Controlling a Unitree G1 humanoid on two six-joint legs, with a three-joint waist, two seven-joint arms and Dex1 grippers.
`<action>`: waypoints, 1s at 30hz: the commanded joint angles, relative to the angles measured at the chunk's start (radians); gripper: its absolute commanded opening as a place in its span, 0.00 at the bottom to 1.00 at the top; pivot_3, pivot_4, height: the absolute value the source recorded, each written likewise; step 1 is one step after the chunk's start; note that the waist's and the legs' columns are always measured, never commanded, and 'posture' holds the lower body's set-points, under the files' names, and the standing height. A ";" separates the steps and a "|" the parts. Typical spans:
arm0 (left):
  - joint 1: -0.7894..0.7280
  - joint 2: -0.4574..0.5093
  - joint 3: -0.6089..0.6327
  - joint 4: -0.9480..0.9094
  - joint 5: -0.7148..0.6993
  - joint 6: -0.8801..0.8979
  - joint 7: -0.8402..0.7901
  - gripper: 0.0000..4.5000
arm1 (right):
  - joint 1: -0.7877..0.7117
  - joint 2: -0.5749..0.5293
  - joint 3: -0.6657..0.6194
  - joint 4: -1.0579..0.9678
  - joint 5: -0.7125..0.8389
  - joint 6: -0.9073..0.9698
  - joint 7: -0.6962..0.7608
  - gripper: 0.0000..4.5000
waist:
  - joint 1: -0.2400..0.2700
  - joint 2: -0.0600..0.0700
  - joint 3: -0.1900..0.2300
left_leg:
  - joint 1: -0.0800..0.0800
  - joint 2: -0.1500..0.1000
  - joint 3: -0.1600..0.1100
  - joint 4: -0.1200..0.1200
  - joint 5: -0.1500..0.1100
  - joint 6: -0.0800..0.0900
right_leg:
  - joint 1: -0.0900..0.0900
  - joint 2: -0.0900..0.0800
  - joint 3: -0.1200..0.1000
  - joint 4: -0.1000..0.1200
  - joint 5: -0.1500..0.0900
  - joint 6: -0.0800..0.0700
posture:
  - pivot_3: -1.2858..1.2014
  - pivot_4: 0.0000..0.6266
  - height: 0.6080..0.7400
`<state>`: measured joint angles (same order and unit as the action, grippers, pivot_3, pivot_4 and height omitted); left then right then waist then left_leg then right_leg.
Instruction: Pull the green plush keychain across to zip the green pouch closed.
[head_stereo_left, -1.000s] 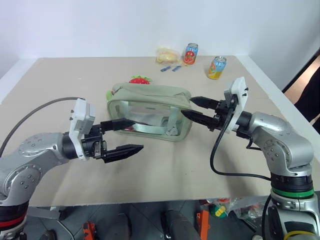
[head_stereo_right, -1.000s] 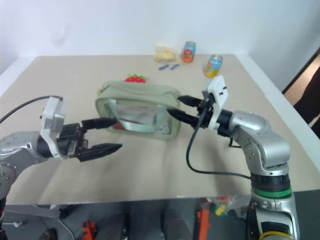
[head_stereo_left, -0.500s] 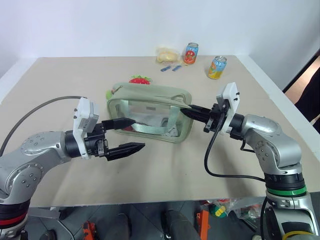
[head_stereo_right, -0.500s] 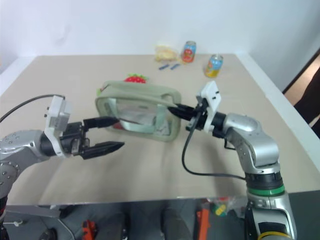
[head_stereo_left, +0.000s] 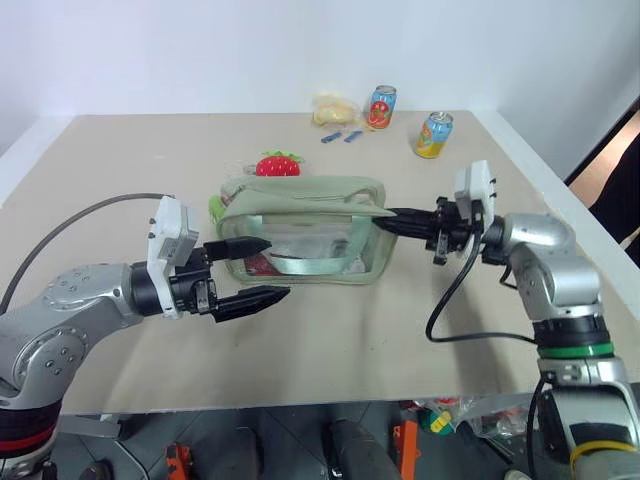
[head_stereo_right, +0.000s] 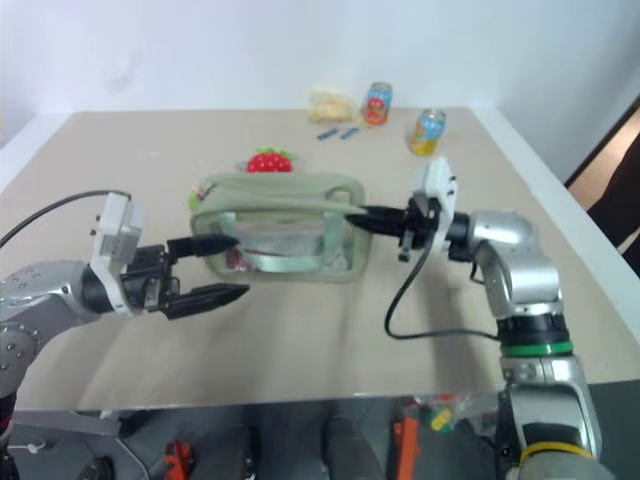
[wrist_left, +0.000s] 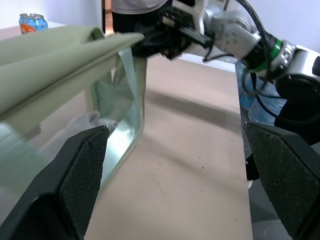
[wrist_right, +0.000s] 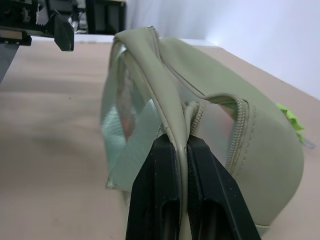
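Observation:
The zipper will close upward and then across when I pull the green plush keychain (head_stereo_left: 216, 208), because the keychain hangs next to the green pouch's end (head_stereo_left: 229, 218).
The green pouch (head_stereo_left: 300, 228) lies mid-table with its clear window facing me. My right gripper (head_stereo_left: 390, 220) is shut on the fabric edge at the pouch's right end, and the right wrist view shows that edge pinched between the two fingers (wrist_right: 165, 165). The green plush keychain (head_stereo_left: 215, 207) is a small lime tuft at the pouch's far left end, also seen as the keychain (wrist_right: 291, 118) past the pouch. My left gripper (head_stereo_left: 258, 271) stands open at the pouch's front left corner, its upper finger (head_stereo_left: 240, 246) against the window and its lower finger on the table side.
A red strawberry plush (head_stereo_left: 279, 165) sits just behind the pouch. Two drink cans (head_stereo_left: 381, 107) (head_stereo_left: 434, 135), a yellow snack bag (head_stereo_left: 335, 110) and small blue packets (head_stereo_left: 341, 137) stand at the back. The table's right edge (head_stereo_left: 560, 200) is near my right arm.
My right gripper went from open to shut on the pouch's right end and drew it to the right, turning the pouch squarer to me and uncovering the strawberry. The left gripper stayed put.

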<state>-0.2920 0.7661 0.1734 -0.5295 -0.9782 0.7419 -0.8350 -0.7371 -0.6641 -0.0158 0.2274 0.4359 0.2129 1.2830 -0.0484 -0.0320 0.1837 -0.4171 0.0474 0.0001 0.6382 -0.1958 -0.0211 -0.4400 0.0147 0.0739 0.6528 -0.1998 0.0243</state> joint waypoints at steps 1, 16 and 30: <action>-0.007 -0.001 0.011 -0.016 0.003 -0.018 -0.001 1.00 | -0.042 0.000 -0.003 0.028 -0.008 -0.049 0.040 0.01 | 0.000 0.000 0.000 | 0.000 0.000 0.000 0.000 0.000 0.000 | 0.000 0.000 0.000 0.000 0.000 0.000 | 0.52 0.24 1.00; 0.096 0.007 0.361 0.147 -0.133 0.058 0.277 1.00 | 0.046 0.014 0.010 -0.107 -0.010 -0.008 -0.007 0.01 | -0.009 0.000 0.000 | 0.006 0.002 0.000 -0.001 0.000 0.000 | 0.000 0.002 0.000 0.007 -0.002 -0.003 | 0.52 0.24 1.00; -0.033 -0.175 0.161 0.471 0.151 -0.033 0.324 1.00 | 0.033 0.016 0.024 -0.127 -0.029 -0.002 -0.023 0.01 | -0.012 -0.002 0.000 | 0.012 0.001 0.000 -0.002 0.000 -0.001 | 0.003 0.003 0.002 0.012 -0.003 -0.006 | 0.52 0.24 1.00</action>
<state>-0.3017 0.5941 0.3384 -0.0796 -0.8346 0.7259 -0.4843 -0.6831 -0.6494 0.0020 0.1383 0.4067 0.2151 1.2595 -0.0602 -0.0336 0.1834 -0.4053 0.0486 0.0000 0.6364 -0.1955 -0.0216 -0.4375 0.0185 0.0758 0.6645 -0.2026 0.0186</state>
